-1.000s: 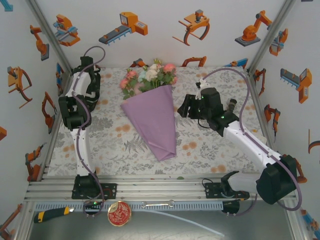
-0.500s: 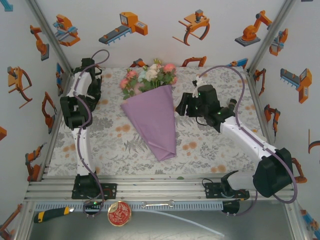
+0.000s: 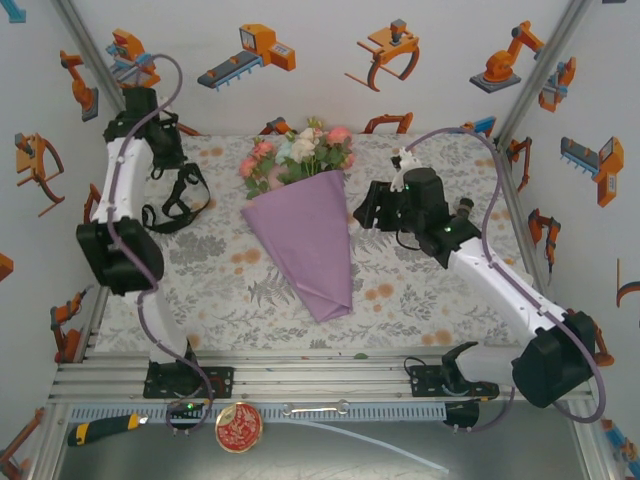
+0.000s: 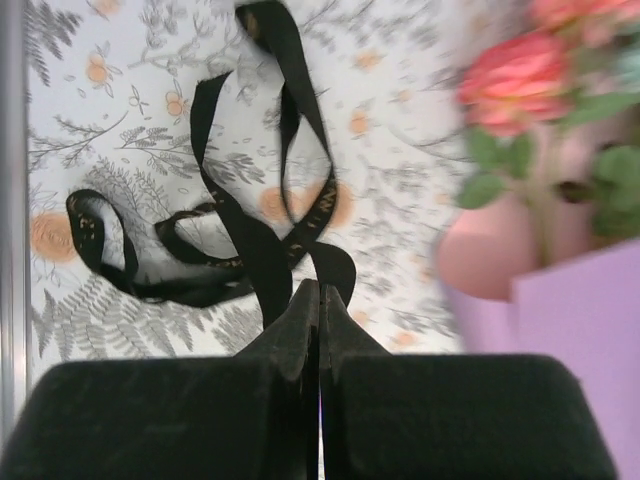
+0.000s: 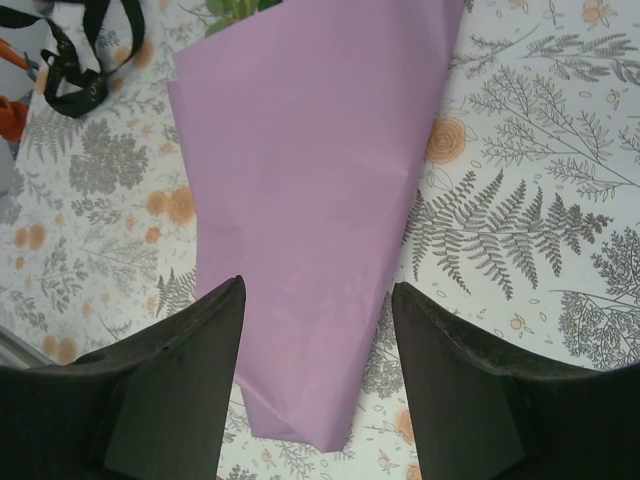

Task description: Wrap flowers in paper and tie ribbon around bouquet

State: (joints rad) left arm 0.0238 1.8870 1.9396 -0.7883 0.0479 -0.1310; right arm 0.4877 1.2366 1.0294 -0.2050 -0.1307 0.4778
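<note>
The black ribbon is lying in loose loops (image 3: 178, 221) next to the lilac cone, so the robot's left gripper should hand the ribbon to the right gripper, which will then pull it across the cone (image 3: 314, 262).
The bouquet lies in the middle of the table, with the flowers (image 3: 300, 150) sticking out of the lilac paper (image 3: 305, 240) cone, whose tip points toward me. My left gripper (image 3: 163, 160) is raised at the far left and shut on the black ribbon (image 3: 176, 203), which hangs from it in loose loops. In the left wrist view the ribbon (image 4: 265, 250) runs up into the closed gripper (image 4: 319, 292), with a pink rose (image 4: 515, 80) and the paper (image 4: 585, 330) to the right. My right gripper (image 3: 362, 212) stands open just right of the cone. In its wrist view the gripper (image 5: 318, 300) is over the paper (image 5: 310, 150).
A floral tablecloth (image 3: 430, 300) covers the table inside white walls printed with orange robots. Past the front aluminium rail (image 3: 320, 385) lie a round red tin (image 3: 239, 427) and a yellow-handled knife (image 3: 100, 428). The ribbon (image 5: 80, 70) appears at the right wrist view's top left.
My left gripper closed on the ribbon and the arm rose up and back, lifting the ribbon off the cloth. My right gripper moved only slightly beside the cone.
</note>
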